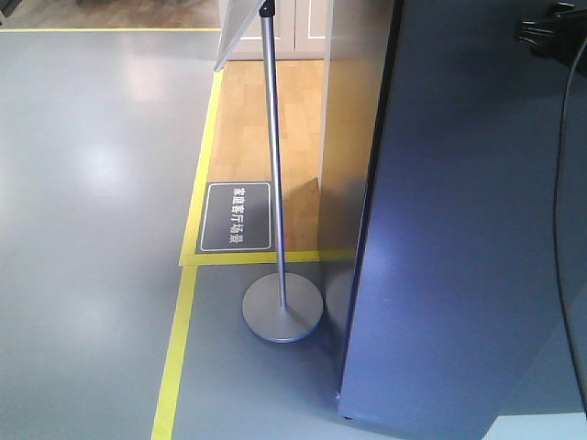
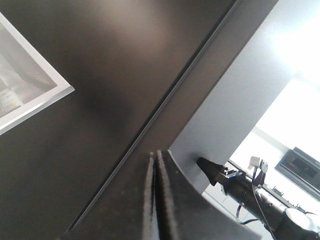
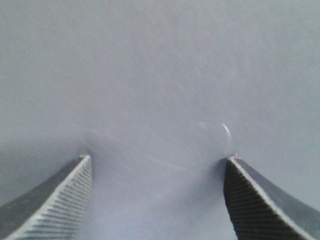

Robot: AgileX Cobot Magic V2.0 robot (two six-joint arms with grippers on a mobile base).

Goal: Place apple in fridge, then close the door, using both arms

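The fridge door (image 1: pixel 449 211) should swing in level and stay closed when I push, because its bottom edge (image 1: pixel 413 429) still slants out past the panel next to it.
The fridge door (image 1: pixel 459 229) fills the right of the front view as a tall dark grey slab, outer face toward me. My right gripper (image 3: pixel 158 159) is open, both ribbed fingertips (image 3: pixel 82 167) against the door's plain grey face (image 3: pixel 160 75). The left wrist view shows one black fingertip (image 2: pixel 210 167) of that gripper touching the grey door (image 2: pixel 235 85) side-on. My left gripper (image 2: pixel 154 154) is shut with nothing in it, close to the fridge's dark face (image 2: pixel 100 75), which has a diagonal seam. The apple is hidden. A black arm part (image 1: pixel 550 32) and its cable (image 1: pixel 561 229) show at the top right.
A sign stand's metal pole (image 1: pixel 278 183) rises from a round base (image 1: pixel 282 310) just left of the door. A dark floor plaque (image 1: pixel 237 217) and yellow tape lines (image 1: pixel 179 339) mark the grey floor. Wooden flooring (image 1: pixel 266 110) and white cabinets lie behind.
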